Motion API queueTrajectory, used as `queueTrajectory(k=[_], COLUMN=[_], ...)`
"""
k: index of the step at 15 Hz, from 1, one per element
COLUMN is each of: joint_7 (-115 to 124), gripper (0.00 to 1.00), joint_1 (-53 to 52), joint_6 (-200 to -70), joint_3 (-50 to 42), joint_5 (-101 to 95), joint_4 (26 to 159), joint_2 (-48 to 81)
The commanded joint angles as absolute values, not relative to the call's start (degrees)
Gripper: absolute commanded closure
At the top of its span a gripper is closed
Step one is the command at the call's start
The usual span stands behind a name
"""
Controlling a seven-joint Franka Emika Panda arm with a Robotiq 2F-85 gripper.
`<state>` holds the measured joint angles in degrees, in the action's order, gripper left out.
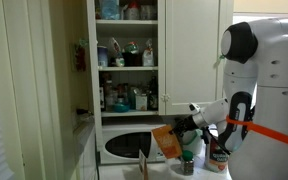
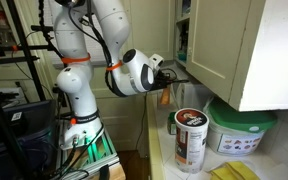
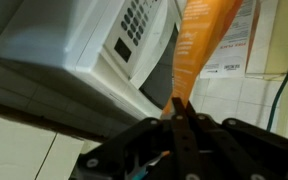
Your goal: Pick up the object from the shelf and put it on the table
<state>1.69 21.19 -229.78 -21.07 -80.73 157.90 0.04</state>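
Observation:
The orange packet [image 1: 167,142] is above open white countertop [image 1: 164,171] beside the green-lidded jar, so the robot's gripper should keep going down until the packet stands there, and then let go.
The orange packet [image 1: 167,143] hangs from my gripper [image 1: 184,128] in front of the white microwave [image 1: 129,146], below the white shelf [image 1: 127,69]. In the wrist view the packet [image 3: 199,45] runs up from my shut fingers [image 3: 180,112], beside the microwave [image 3: 94,50]. In an exterior view only a sliver of the packet [image 2: 165,94] shows by my gripper [image 2: 162,78]. The white countertop [image 2: 165,150] lies below it. My fingers pinch the packet's upper end.
A dark-labelled can [image 2: 191,137] and a white tub with a green lid [image 2: 242,133] stand on the counter. A small green-lidded jar [image 1: 187,162] and the can [image 1: 218,155] stand by the microwave. Open cabinet doors [image 2: 234,45] hang overhead. Bottles crowd the shelves [image 1: 127,98].

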Motion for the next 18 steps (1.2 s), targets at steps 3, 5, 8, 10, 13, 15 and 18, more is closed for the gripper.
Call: queueTrajectory(k=[3, 5, 8, 10, 13, 15, 18], joint_7=[0.87, -1.36, -4.25, -7.00, -12.09, -13.61, -12.92], gripper=[1.00, 1.00, 1.00, 1.00, 1.00, 1.00, 1.00], joint_1=[21.15, 20.83, 21.13, 21.67, 22.24, 22.42, 29.95], joint_6=[-230.44, -232.01, -235.31, -237.85, -243.12, -245.83, -242.35], joint_3=[-20.94, -20.50, -20.20, -20.02, -19.24, -18.46, -8.31], joint_5=[-80.28, -79.41, -77.98, -75.86, -72.20, -71.39, -72.13], joint_4=[157.60, 157.30, 156.87, 156.97, 156.23, 155.23, 153.28], joint_2=[1.85, 3.45, 8.18, 10.97, 15.58, 18.42, 18.07])
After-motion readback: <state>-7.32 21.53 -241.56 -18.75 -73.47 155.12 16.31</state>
